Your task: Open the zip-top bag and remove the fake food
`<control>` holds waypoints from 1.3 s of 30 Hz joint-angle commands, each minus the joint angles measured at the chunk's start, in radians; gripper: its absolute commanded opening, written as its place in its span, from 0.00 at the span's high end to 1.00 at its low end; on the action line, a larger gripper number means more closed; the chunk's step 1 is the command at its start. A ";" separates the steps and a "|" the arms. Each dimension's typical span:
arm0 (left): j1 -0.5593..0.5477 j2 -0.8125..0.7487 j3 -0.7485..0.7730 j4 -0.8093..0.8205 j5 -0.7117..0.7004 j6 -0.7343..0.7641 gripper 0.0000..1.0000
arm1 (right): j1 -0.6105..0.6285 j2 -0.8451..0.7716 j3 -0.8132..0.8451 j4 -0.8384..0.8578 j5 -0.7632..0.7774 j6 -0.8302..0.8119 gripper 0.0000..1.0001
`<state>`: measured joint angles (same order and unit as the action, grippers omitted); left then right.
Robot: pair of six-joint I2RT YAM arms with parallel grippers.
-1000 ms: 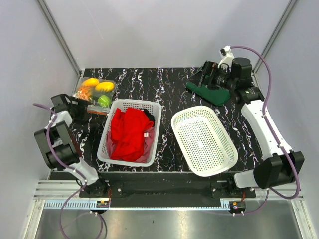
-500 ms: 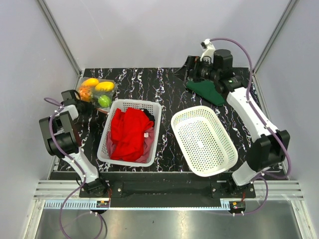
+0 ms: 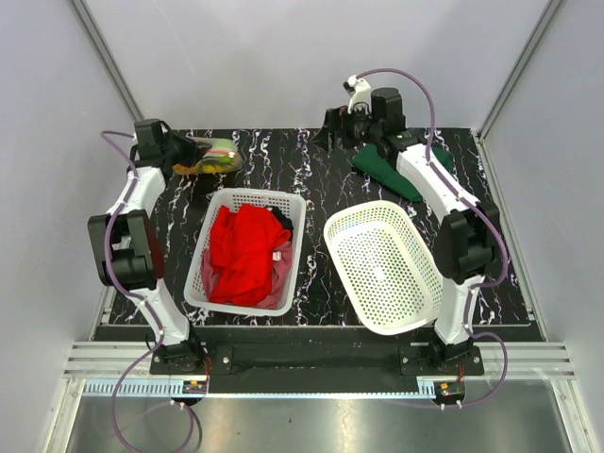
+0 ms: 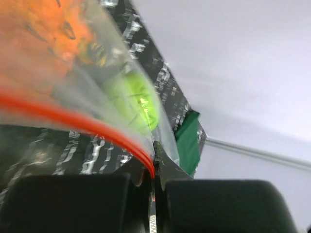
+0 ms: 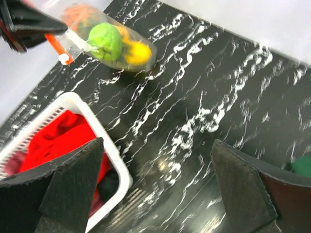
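Note:
The white end [image 5: 64,59] of the zip strip [image 5: 54,45] hangs free beyond my left gripper's pinch, so my right gripper should take that white end before my left gripper regrasps.
The zip-top bag [image 3: 211,156] is a clear pouch at the back left of the table. Its red-orange zip strip [image 4: 92,124] is pinched at one end between the jaws of my left gripper [image 4: 154,158], which is shut on it. Inside the bag I see the fake food: a round green fruit [image 4: 138,97], [image 5: 107,41], an orange piece [image 4: 43,24] and a yellow piece [image 5: 137,52]. My right gripper [image 5: 158,145] hovers wide open over the table's back middle [image 3: 332,132], to the right of the bag, with nothing in it.
A white perforated basket [image 3: 209,288] holding a red cloth [image 3: 245,250] stands in front of the bag. A second white basket [image 3: 387,269] lies to the right. A dark green cloth [image 3: 389,173] lies at the back right under the right arm.
My left gripper shut on the bag's zip strip and carried the bag toward the back of the table. The right arm swung left along the back edge, still open.

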<state>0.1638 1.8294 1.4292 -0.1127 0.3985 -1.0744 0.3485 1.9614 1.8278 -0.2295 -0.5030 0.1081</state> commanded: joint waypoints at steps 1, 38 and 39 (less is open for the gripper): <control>-0.066 0.042 0.092 0.038 0.059 -0.019 1.00 | 0.015 0.051 0.038 0.171 -0.106 -0.143 0.00; -0.331 0.031 0.178 -0.041 -0.023 -0.513 1.00 | 0.069 0.353 -0.081 1.131 -0.471 0.010 0.64; -0.334 0.036 0.180 -0.036 -0.020 -0.513 1.00 | 0.069 0.355 -0.076 1.131 -0.476 0.010 0.72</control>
<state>-0.1547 1.8877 1.5471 -0.1940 0.3702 -1.5574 0.4076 2.2993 1.6951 0.8448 -0.9535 0.0875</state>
